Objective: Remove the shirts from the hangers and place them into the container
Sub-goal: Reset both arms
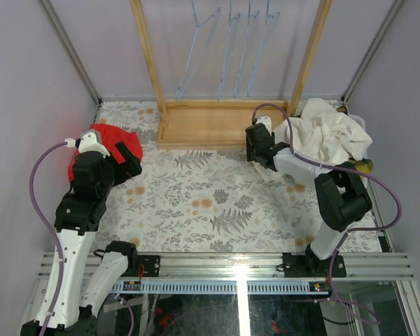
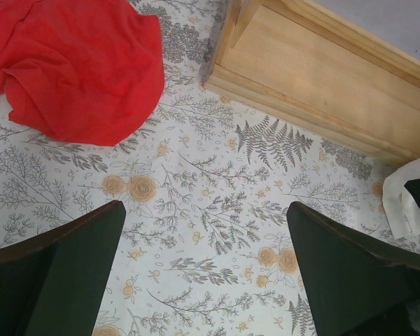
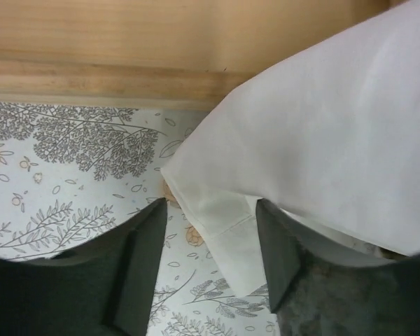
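Observation:
Next, I pinch the white shirt's edge with my right gripper and carry it onto the heap [image 1: 327,134], because that edge hangs out of the container beside the rack base.
Several light-blue wire hangers [image 1: 232,50] hang bare on the wooden rack. A heap of white shirts [image 1: 330,134] fills the container [image 1: 359,122] at the back right, hiding most of its rim. A bit of yellow-and-black cloth [image 1: 365,166] peeks out at its near side. My right gripper [image 1: 259,145] is low beside the heap. In the right wrist view its jaws [image 3: 210,224] stand apart around a hanging white shirt edge [image 3: 231,224], with a gap beside the left finger. My left gripper [image 2: 206,245] is open over bare tablecloth.
A red cloth [image 1: 108,143] lies at the left, under my left wrist, and shows as the red cloth [image 2: 77,63] in the left wrist view. The wooden rack base [image 1: 210,124] sits at the back middle, close to my right gripper. Grey walls close in both sides.

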Tool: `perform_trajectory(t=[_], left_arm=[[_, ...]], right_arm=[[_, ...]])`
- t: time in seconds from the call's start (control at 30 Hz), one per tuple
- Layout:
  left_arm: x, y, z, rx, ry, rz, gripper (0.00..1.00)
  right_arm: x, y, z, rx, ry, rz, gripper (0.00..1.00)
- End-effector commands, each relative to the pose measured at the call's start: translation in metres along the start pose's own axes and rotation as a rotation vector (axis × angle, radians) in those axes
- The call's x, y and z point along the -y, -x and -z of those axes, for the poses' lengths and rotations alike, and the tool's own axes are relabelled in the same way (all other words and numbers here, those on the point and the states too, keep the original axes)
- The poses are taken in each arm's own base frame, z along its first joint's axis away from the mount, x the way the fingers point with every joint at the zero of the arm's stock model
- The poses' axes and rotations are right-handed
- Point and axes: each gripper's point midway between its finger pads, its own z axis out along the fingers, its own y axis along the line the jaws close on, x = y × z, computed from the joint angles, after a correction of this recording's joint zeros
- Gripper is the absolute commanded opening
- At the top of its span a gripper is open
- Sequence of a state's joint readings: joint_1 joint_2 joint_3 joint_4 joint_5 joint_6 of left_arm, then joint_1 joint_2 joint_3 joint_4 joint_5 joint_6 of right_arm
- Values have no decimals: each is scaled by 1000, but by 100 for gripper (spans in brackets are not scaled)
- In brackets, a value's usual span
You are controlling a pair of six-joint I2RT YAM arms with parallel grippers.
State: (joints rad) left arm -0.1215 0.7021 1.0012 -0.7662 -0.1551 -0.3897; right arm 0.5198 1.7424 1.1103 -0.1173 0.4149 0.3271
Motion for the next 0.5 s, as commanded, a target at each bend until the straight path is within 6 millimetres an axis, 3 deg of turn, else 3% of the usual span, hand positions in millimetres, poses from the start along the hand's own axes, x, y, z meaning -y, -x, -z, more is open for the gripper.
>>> perform_trajectory(t=[0.0, 0.17, 0.3, 0.37, 0.47], left_arm=[[1, 1, -2, 6, -13, -19, 100], [2, 0, -1, 1, -17, -22, 100], [1, -1, -1, 1, -16, -24, 100], [0, -1, -1, 1, -13, -25, 100], [2, -2, -2, -5, -19, -22, 100]], right_arm=[[9, 7, 4, -8, -62, -3, 73], [22, -28, -13, -115, -77, -39, 83], [24, -59, -26, -225, -66, -29, 83], [20, -71, -28, -257, -38, -26, 77], [13, -80, -26, -271, 12, -44, 55]])
